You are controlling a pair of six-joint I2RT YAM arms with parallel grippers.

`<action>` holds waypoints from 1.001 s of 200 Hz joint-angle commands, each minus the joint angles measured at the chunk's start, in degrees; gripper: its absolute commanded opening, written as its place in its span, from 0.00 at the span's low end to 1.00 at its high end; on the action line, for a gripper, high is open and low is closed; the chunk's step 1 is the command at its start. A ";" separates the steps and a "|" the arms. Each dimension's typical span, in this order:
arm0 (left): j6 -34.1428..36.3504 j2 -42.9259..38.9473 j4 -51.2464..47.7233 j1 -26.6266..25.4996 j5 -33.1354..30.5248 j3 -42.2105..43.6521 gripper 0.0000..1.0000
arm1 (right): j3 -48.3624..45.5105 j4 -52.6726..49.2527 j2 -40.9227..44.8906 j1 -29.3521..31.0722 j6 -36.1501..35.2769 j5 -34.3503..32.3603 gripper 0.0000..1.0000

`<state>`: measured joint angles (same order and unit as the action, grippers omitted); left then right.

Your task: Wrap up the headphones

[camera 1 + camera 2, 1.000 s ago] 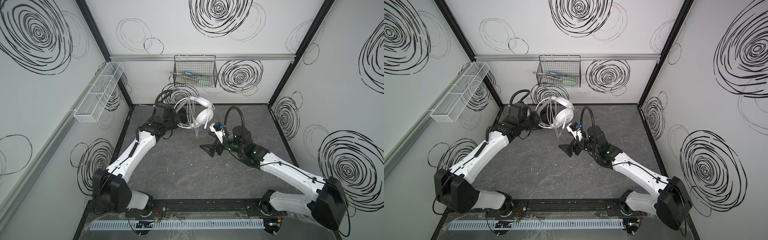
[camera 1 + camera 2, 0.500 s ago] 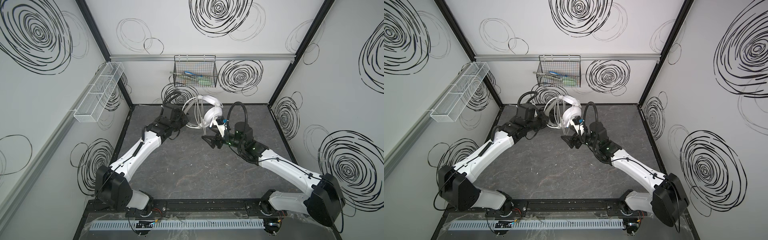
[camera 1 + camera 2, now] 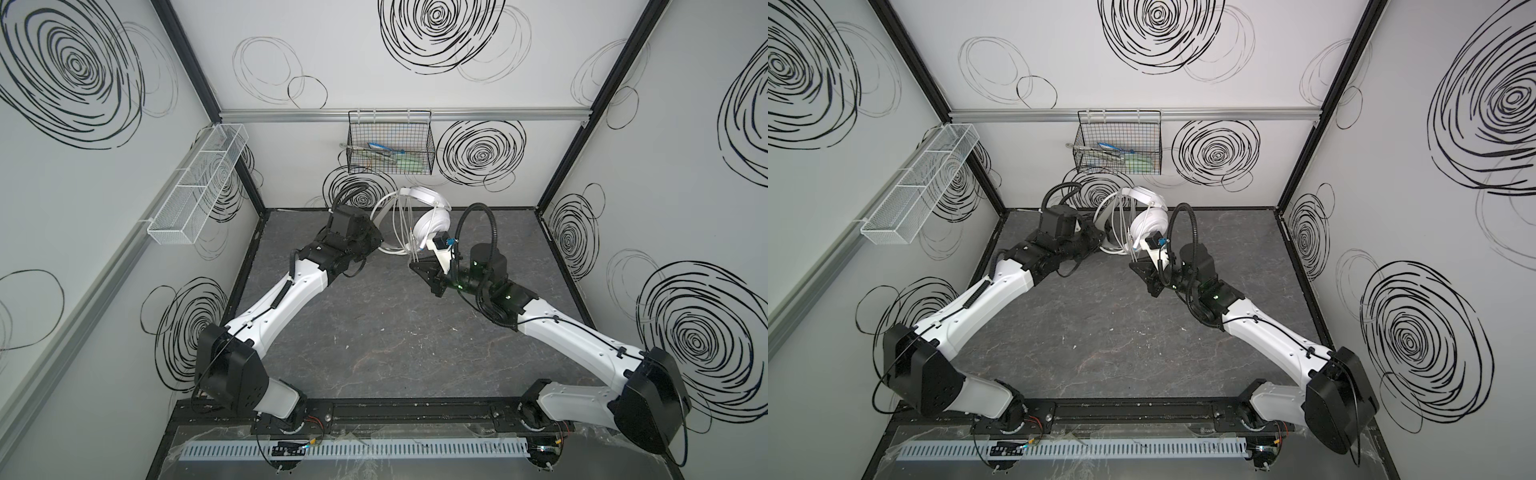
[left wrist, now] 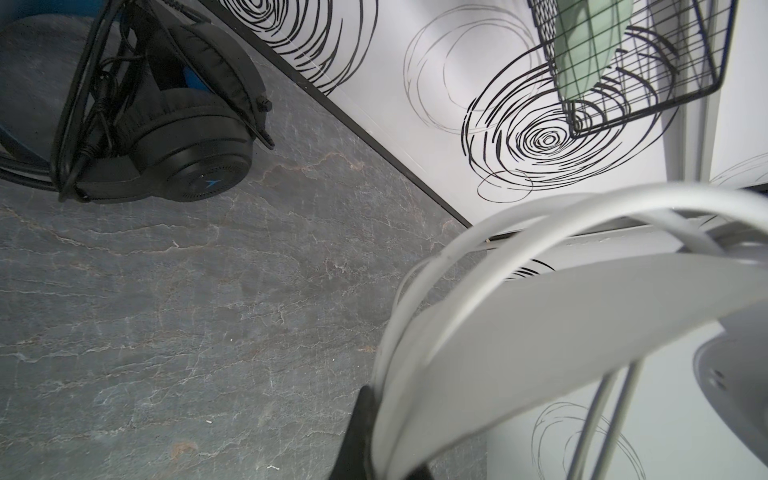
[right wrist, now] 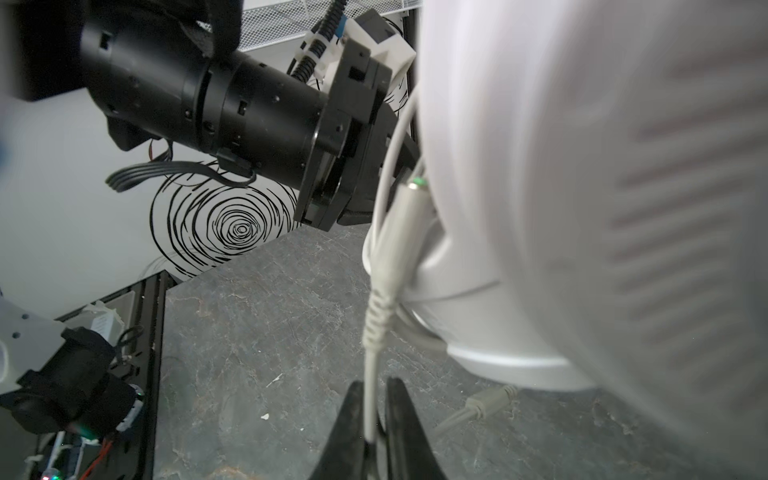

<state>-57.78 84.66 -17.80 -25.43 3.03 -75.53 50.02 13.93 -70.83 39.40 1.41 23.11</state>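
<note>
Next, I pull the headphones back toward my base with my left gripper while my right gripper passes the cable behind them, because the white cable is on the headphones' near side.
The white headphones hang in the air near the back wall, with white cable loops draped beside them. My left gripper is shut on their headband. Just below the ear cup, my right gripper is shut on the white cable, which runs straight down between its fingers. The black headphones, with blue accents and their cable bundled on them, lie on the dark table by the back wall; the left arm hides them in both top views.
A black wire basket with tools hangs on the back wall above the headphones. A white mesh shelf is fixed to the left wall. The left arm's wrist is close to my right gripper. The table is dark marbled grey.
My right gripper moved up toward the white headphones and closed from wide open onto the cable. The left arm carried the headphones to the right.
</note>
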 commanded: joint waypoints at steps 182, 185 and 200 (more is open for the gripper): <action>17.90 0.59 -1.15 -1.51 -19.90 -1.11 0.00 | 21.80 -20.77 1.75 11.91 -7.54 -0.65 0.00; 18.47 0.47 -1.24 -1.85 -20.56 -0.99 0.00 | 22.73 -21.23 1.36 11.81 -7.87 -1.12 0.00; 20.96 -0.18 -1.62 -2.81 -22.91 -0.09 0.00 | 27.46 -23.70 -0.65 11.59 -9.49 -3.38 0.00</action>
<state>-42.04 85.52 -22.17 -26.59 -13.56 -74.48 70.78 -5.21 -68.95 50.78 -4.69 23.00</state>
